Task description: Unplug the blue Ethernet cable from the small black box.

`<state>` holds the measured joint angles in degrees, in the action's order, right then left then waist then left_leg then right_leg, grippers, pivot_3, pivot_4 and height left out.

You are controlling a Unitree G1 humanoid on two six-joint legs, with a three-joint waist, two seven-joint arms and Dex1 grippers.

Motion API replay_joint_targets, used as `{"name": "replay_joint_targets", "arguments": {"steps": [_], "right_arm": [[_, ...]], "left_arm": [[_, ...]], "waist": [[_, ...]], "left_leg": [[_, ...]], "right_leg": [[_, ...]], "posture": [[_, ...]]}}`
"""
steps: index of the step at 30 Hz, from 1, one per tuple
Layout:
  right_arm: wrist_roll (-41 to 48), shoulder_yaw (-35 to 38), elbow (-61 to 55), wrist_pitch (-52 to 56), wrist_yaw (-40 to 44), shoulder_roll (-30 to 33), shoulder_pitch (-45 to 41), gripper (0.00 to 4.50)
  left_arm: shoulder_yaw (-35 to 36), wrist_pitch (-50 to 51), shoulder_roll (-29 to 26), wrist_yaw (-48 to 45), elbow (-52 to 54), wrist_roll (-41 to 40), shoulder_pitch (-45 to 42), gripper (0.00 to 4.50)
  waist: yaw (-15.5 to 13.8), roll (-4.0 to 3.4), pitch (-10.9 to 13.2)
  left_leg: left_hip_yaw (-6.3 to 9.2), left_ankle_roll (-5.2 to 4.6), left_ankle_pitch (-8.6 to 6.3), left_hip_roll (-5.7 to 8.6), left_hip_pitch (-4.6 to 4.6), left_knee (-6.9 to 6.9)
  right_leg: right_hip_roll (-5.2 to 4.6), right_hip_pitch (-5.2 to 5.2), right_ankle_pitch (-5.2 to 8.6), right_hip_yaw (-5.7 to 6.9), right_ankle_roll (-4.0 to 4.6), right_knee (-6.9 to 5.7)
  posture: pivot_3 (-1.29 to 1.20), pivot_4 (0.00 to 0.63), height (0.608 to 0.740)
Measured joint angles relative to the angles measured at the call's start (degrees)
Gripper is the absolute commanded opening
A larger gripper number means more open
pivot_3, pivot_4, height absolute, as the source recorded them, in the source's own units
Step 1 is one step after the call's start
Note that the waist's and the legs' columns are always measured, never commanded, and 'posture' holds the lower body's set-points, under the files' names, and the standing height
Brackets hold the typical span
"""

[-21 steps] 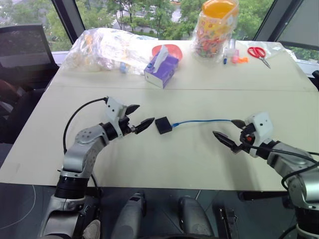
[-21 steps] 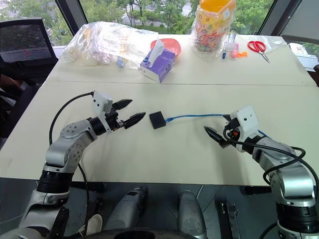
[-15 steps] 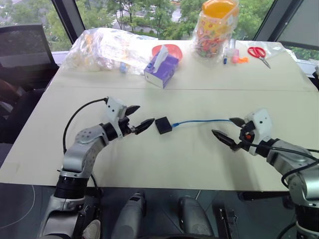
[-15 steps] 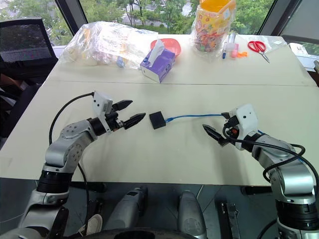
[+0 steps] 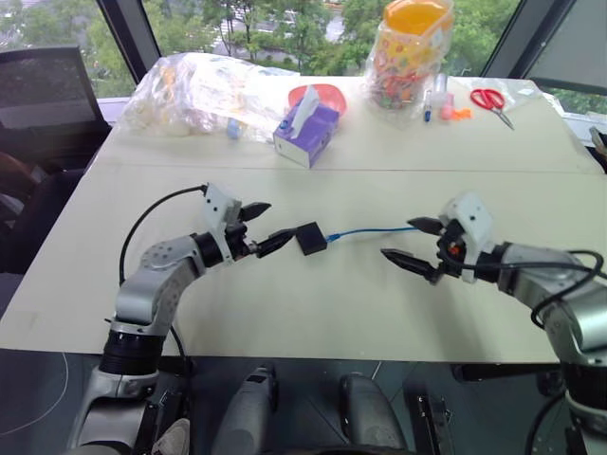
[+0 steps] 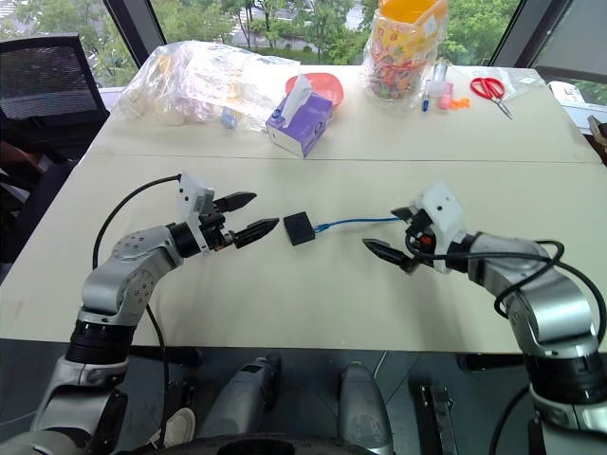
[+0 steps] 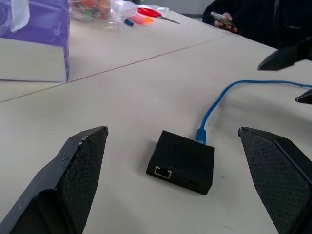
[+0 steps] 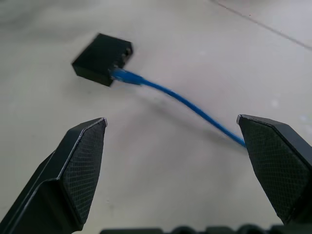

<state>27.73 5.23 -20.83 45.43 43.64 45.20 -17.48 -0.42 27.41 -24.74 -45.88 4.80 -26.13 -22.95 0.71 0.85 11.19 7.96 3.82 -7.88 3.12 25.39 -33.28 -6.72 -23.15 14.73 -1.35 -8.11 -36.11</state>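
Observation:
I expect the blue plug to stay stuck in its port when I first pull, because it sits tight against the small black box's edge.
The small black box lies flat on the pale table, with the blue Ethernet cable plugged into its right side. The cable runs right along the tabletop and passes under my right gripper's far finger. My left gripper is open just left of the box, its lower fingertip close to the box's edge; the left wrist view has the box between the fingers, an empty port facing the camera. My right gripper is open, with the cable under its far finger, a hand's width right of the box.
At the table's far side stand a purple tissue box, clear plastic bags, a red bowl, a jar of colourful items, markers and red scissors. A person holding a phone is at the table's right end.
My right gripper has moved left along the cable toward the box. The left gripper has hardly shifted, and the box and cable lie where they were.

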Motion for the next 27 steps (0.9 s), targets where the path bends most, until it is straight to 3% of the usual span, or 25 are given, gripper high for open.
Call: {"name": "replay_joint_targets", "arguments": {"steps": [7,15,20,27], "right_arm": [[-6.6,-16.1,11.6,-1.4,11.3,2.7,-19.5,4.5],[-20.4,-33.2,35.8,-14.3,23.5,-5.0,-37.9,4.5],[-29.4,-38.7,51.3,-26.5,29.8,-9.7,-45.2,4.5],[-36.0,-40.8,67.0,-36.6,36.2,-16.3,-52.3,4.5]], "left_arm": [[-0.4,1.2,-2.7,-3.6,0.1,-0.7,-0.3,4.46],[0.5,1.0,-2.3,-2.1,1.0,-0.7,0.4,4.46],[1.0,0.9,-1.9,-0.2,3.4,-0.7,2.9,4.46],[1.4,0.8,-1.6,1.5,5.5,-0.7,4.8,4.46]], "waist": [[0.3,-0.02,0.0],[0.4,-0.01,0.0],[0.5,-0.01,0.0],[0.6,-0.03,0.0]], "left_leg": [[-0.03,0.0,0.0,-0.01,0.04,0.11],[-0.04,0.01,0.0,0.02,0.06,0.15],[-0.04,0.01,0.01,0.01,0.03,0.2],[-0.01,0.03,0.02,0.0,-0.01,0.2]], "right_leg": [[0.0,-0.12,0.0,0.0,0.0,0.04],[0.01,-0.17,-0.09,-0.01,-0.21,0.01],[0.04,-0.19,-0.13,0.0,-0.29,-0.04],[0.09,-0.2,-0.13,-0.01,-0.3,-0.12]], "posture": [[0.0,0.15,0.728],[0.0,0.15,0.728],[0.0,0.15,0.728],[0.0,0.15,0.728]]}}
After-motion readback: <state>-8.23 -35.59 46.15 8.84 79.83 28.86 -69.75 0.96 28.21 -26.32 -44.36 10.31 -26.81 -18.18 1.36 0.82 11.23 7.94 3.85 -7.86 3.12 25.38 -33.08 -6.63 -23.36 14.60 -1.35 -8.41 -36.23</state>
